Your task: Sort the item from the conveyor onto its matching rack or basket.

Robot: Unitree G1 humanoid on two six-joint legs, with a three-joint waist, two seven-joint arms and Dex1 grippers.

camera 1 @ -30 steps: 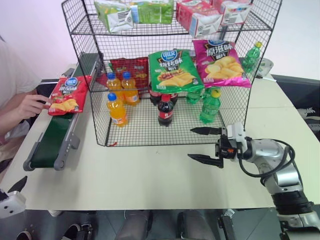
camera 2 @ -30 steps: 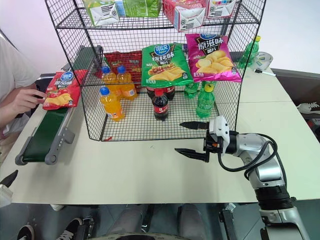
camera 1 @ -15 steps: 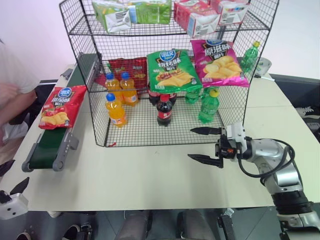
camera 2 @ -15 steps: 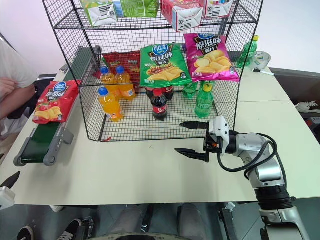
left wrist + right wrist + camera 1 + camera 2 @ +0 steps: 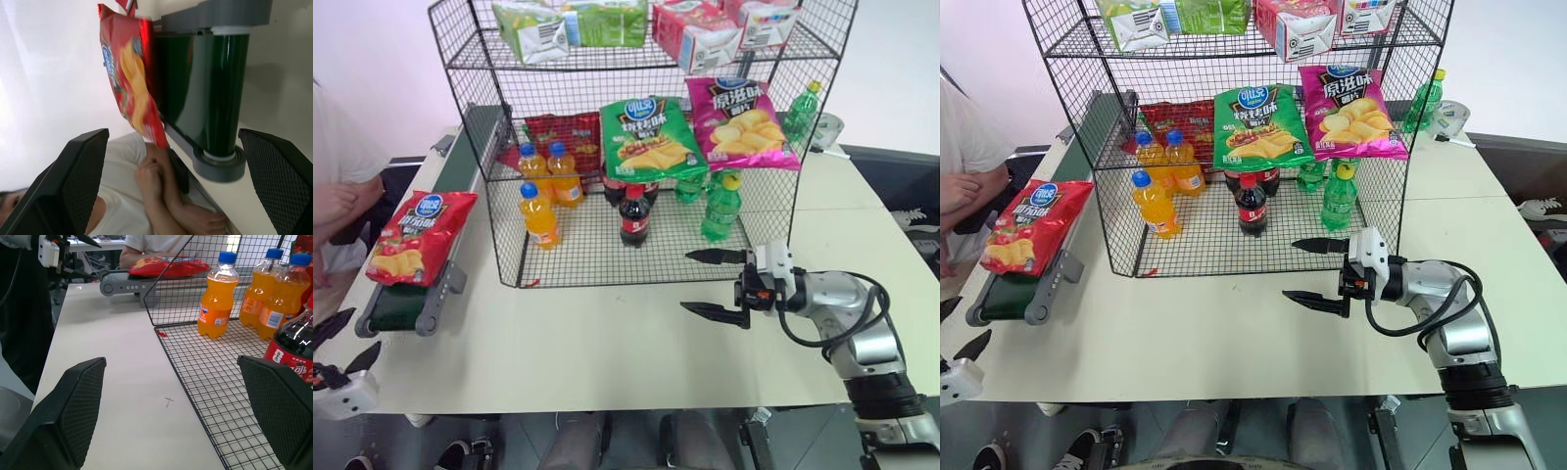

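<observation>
The red crisp bag point(image 5: 421, 238) should buckle into a crease at the grip and its ends should bend away when the robot lifts it, because its edge point(image 5: 461, 206) is thin and wrinkled.
The red crisp bag point(image 5: 409, 235) lies on the dark green conveyor point(image 5: 473, 149), close to its near end and overhanging the belt's left edge. My left gripper point(image 5: 347, 341) hovers open and empty just short of the belt's near end, pointing at the bag point(image 5: 129, 73). To the right of the belt stands the black wire rack point(image 5: 597, 250). In front of the rack's right corner, my right gripper point(image 5: 686, 282) hangs open above the table, pointing left with nothing between its fingers.
A person sits at the far left, one hand point(image 5: 333, 201) drawn back from the belt. The rack holds a green crisp bag point(image 5: 651, 137), a pink crisp bag point(image 5: 744, 122), red bags point(image 5: 563, 132), orange bottles point(image 5: 538, 215), cola bottles point(image 5: 636, 215) and green bottles point(image 5: 722, 208).
The red bag has ridden down the belt toward its near end. The person's hand has let go of it and pulled back. My left gripper edged slightly forward; the right one kept still.
</observation>
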